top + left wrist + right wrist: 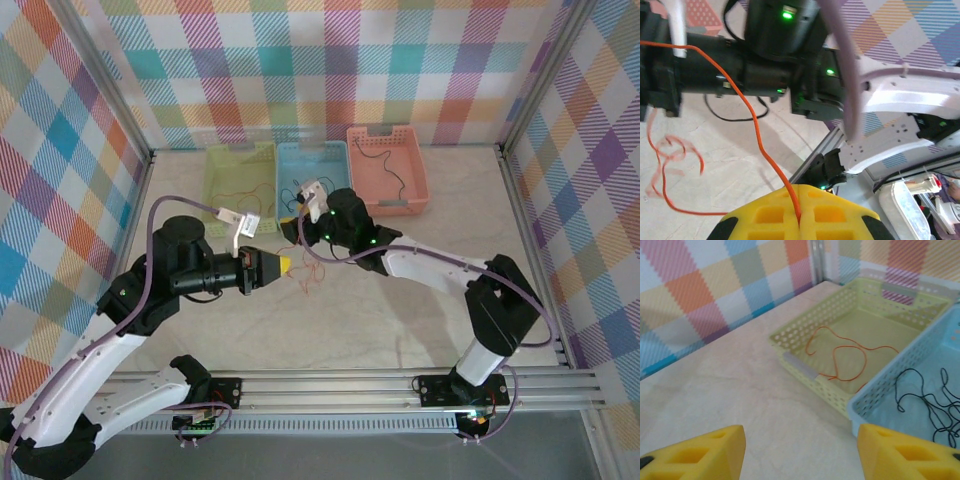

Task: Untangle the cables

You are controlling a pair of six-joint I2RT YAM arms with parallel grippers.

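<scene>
The orange cable (723,71) goes past my right gripper's wrist, so my right gripper should move back before my left gripper takes the cable to the green basket (237,185).
My left gripper (800,200) is shut on a thin orange cable (752,115), pinched between its yellow fingers. From there the cable rises to the upper left, past the right arm's black wrist. More orange cable lies in loose loops (670,155) on the table below. From above, the left gripper (285,263) sits mid-table with the orange tangle (305,285) just beside it. The right gripper (800,450) is open over bare tabletop, nothing between its fingers. It hovers close behind the left gripper, near the blue basket.
At the back stand three baskets. The green basket (790,340) holds an orange cable (840,357). The blue basket (885,385) holds black cables (930,400). The salmon basket (420,170) holds a thin black cable (395,180). Metal frame rails border the table.
</scene>
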